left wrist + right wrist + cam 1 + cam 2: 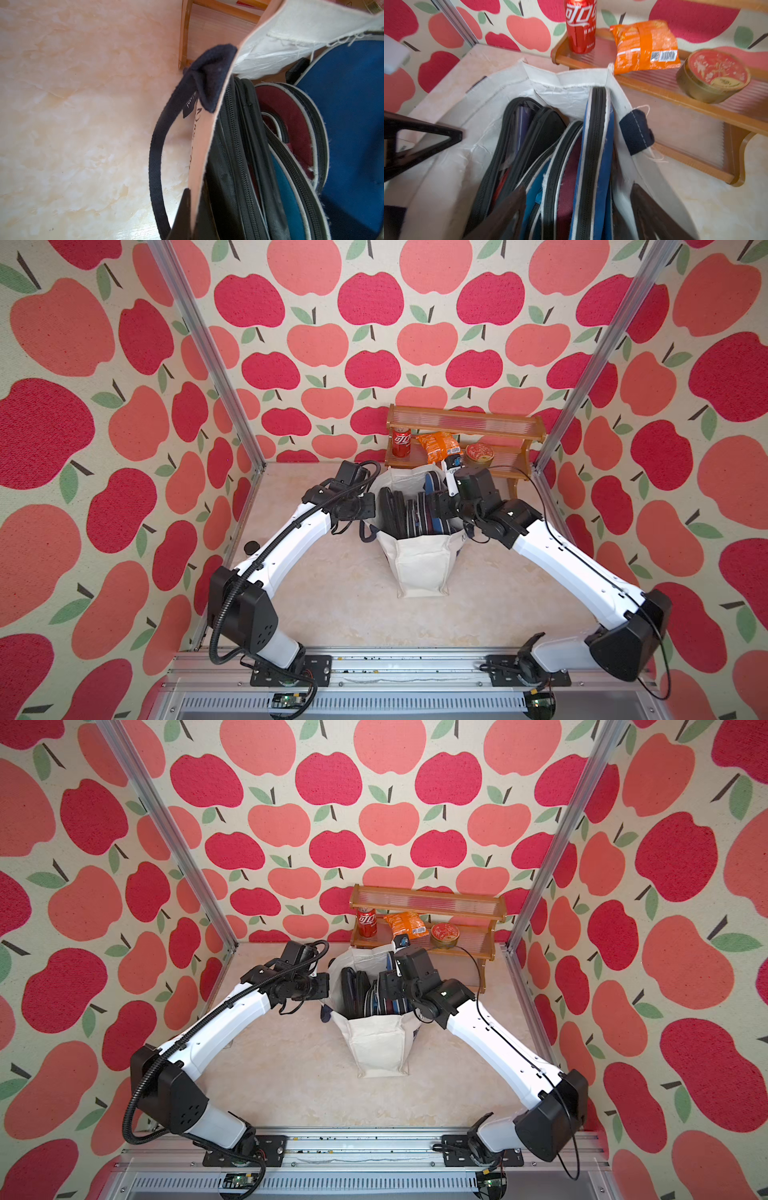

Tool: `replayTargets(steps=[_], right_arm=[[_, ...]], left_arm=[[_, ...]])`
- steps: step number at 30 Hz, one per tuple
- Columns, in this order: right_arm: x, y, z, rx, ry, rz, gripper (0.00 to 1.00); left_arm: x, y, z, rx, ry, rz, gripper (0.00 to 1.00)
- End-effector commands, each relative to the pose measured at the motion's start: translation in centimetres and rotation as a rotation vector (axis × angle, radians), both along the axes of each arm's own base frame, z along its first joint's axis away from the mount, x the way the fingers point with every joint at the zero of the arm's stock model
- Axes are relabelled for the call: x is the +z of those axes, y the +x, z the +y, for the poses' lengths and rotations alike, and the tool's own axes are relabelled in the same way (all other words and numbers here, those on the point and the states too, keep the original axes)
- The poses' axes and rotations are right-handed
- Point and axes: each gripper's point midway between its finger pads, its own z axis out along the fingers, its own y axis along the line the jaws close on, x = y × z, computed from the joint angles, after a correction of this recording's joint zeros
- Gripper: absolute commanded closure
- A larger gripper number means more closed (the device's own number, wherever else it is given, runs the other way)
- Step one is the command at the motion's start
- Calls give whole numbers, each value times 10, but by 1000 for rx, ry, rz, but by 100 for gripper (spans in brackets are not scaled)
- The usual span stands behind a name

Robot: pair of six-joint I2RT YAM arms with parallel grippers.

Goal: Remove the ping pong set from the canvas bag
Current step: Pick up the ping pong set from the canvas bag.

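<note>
The blue case's zipped edge (598,102) sticks up clear above the maroon case, so the blue case will slide out by itself when I lift it.
The off-white canvas bag (419,568) (380,1048) stands upright mid-table with its mouth open. The ping pong set (409,514) (365,994) stands on edge inside it. The left wrist view shows black cases (234,145), a maroon one (291,116), a teal one (284,187) and a dark blue one (349,104). My left gripper (376,506) (192,207) is shut on the bag's left wall (199,145). My right gripper (436,506) (578,187) hangs open over the bag mouth, its fingers either side of the teal (533,187), maroon (569,176) and blue (593,145) cases, gripping nothing.
A wooden shelf (465,423) stands just behind the bag, carrying a red cola can (401,442), an orange snack packet (438,445) and a round tin (479,454). A navy strap handle (158,155) droops outside the left wall. Metal frame posts flank the table.
</note>
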Motion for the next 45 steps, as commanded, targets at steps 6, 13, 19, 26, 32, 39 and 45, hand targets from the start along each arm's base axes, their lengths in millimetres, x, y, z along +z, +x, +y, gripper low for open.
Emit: replayTargets(steps=[6,13,19,26,32,39,45], right_arm=[[-28,13,5,-38,17,134,25],[-59,36,13,-53,17,188,31],[-72,56,19,-70,-10,192,37],[-65,66,32,-31,-3,166,67],[-30,58,38,6,51,59,75],[44,40,37,44,137,-132,80],[105,18,30,72,283,-317,84]], left_arm=[[25,3,12,-13,3,-111,100],[27,1,11,-31,-4,-129,100],[31,2,11,-34,-1,-137,100],[44,6,13,-39,20,-151,100],[50,13,21,-23,19,-202,100],[34,8,26,-28,8,-200,100],[31,7,29,-27,15,-198,100]])
